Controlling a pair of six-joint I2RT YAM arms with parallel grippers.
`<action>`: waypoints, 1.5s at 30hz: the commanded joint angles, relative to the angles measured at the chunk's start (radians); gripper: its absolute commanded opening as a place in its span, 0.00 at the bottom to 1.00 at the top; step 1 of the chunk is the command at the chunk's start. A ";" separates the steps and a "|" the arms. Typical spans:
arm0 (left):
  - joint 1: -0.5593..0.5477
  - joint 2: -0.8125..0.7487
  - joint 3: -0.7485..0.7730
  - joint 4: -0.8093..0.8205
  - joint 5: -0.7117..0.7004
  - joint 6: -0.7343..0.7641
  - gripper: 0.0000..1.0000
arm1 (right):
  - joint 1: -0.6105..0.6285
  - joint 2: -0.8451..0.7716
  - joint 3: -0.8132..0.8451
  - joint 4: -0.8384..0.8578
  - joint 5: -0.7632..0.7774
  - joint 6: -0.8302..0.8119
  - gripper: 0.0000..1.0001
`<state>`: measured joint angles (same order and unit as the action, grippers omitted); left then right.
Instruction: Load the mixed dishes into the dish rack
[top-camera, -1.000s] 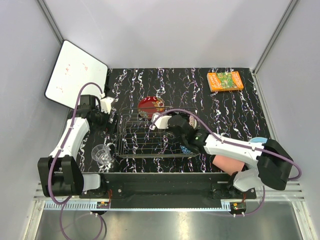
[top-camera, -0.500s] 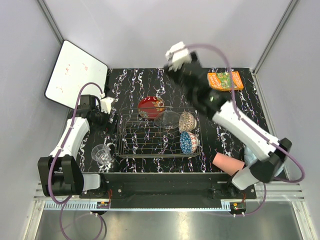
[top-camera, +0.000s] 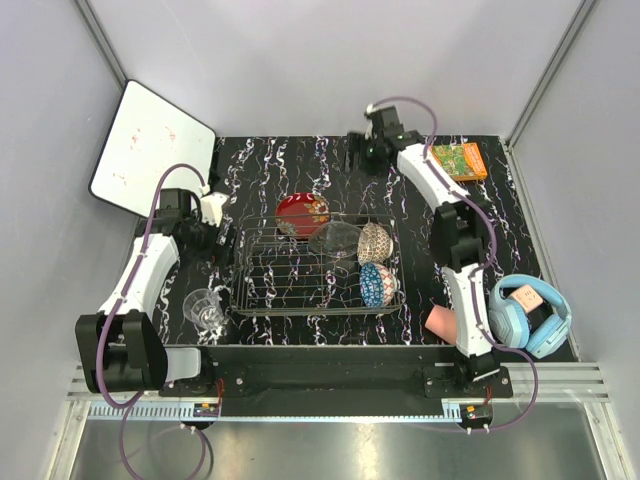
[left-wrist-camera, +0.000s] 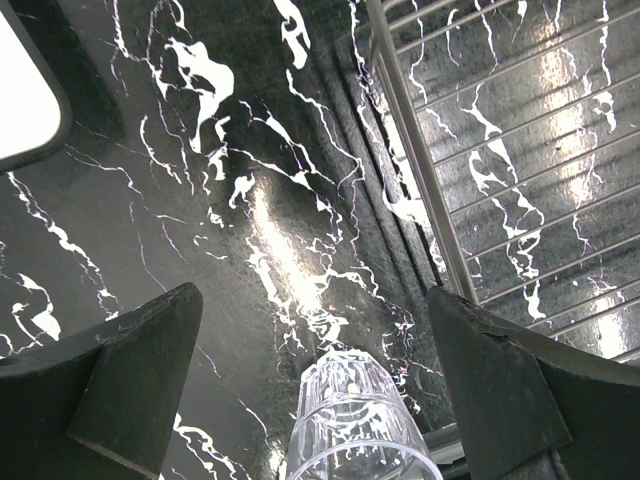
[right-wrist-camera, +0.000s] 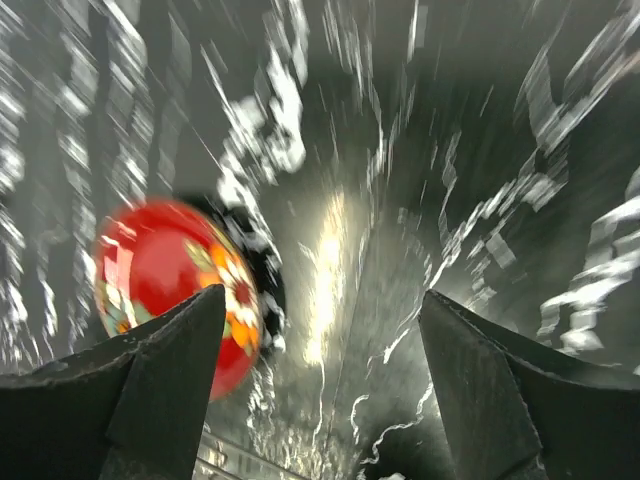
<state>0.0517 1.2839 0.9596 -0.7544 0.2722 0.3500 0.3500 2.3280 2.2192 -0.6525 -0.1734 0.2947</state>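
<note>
My right gripper should keep moving down because the red gold-patterned dish's rim (top-camera: 324, 204) sticks out behind the rack toward my open fingers. It should go on until its fingers are on both sides of that rim (top-camera: 327, 209).
The dish rack (top-camera: 290, 275) holds a clear glass bowl (top-camera: 335, 240), a beige-brown patterned bowl (top-camera: 374, 242) and a blue patterned bowl (top-camera: 378, 284). A red gold-patterned dish (top-camera: 302, 213) (right-wrist-camera: 165, 290) sits on the table just behind the rack. Left of the rack stands a clear glass cup (top-camera: 205, 306) (left-wrist-camera: 355, 425). At the front right lies a salmon-pink cup (top-camera: 441, 321). My left gripper (top-camera: 224, 246) (left-wrist-camera: 315, 400) hovers open beside the rack's left edge (left-wrist-camera: 420, 190), beyond the glass cup and clear of it. My right gripper (top-camera: 362, 155) (right-wrist-camera: 320, 390) is open and empty near the table's far edge.
An orange book (top-camera: 452, 162) lies at the back right. Blue headphones (top-camera: 528, 312) rest at the front right. A white board (top-camera: 152, 150) (left-wrist-camera: 20, 100) leans at the back left. Grey walls close in both sides.
My right arm lifted off the rack and swung to the far edge of the table, its jaws widening. The bowls stay in the rack. The left arm has not moved.
</note>
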 joint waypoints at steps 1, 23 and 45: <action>0.005 -0.026 0.045 0.026 0.001 0.009 0.99 | 0.014 0.020 0.062 -0.062 -0.182 0.087 0.86; 0.005 -0.023 0.033 0.041 0.013 -0.002 0.99 | 0.017 0.246 0.109 -0.049 -0.347 0.190 0.80; 0.005 -0.018 0.034 0.049 0.007 0.001 0.99 | 0.063 0.376 0.151 -0.067 -0.304 0.248 0.48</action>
<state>0.0525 1.2839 0.9653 -0.7452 0.2733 0.3481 0.3996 2.6671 2.3913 -0.6991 -0.5304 0.5510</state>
